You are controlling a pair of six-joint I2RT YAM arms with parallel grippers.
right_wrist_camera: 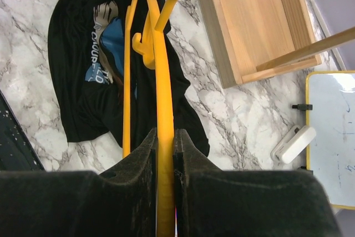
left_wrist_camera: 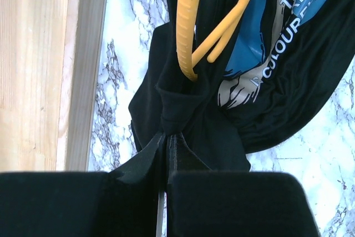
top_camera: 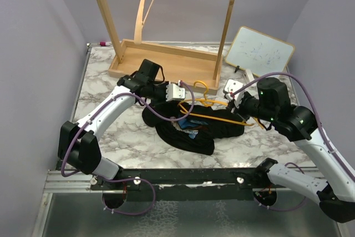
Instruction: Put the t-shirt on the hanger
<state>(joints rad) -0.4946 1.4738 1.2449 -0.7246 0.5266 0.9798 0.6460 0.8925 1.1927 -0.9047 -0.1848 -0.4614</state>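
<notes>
The hanger's end (left_wrist_camera: 192, 74) is up against a narrow fold next to my left gripper. My right gripper should first lift the hanger clear and then bring its end into the t-shirt's opening (left_wrist_camera: 181, 94).
The black t-shirt (top_camera: 191, 129) lies bunched on the marble table, its blue and white print showing (left_wrist_camera: 277, 31). The yellow-orange hanger (top_camera: 222, 116) lies over it, its hook (top_camera: 202, 88) toward the wooden rack. My left gripper (top_camera: 182, 102) is shut on a fold of the t-shirt's black cloth (left_wrist_camera: 166, 137), next to the hanger's arms (left_wrist_camera: 186, 26). My right gripper (top_camera: 236, 108) is shut on one arm of the hanger (right_wrist_camera: 165, 154); the t-shirt lies beyond it (right_wrist_camera: 83, 81).
A wooden rack with a tray base (top_camera: 166, 62) stands at the back, a pale wooden hanger (top_camera: 145, 9) hanging on it. A small whiteboard (top_camera: 259, 53) and an eraser (top_camera: 233, 87) lie at the back right. Grey walls stand on both sides.
</notes>
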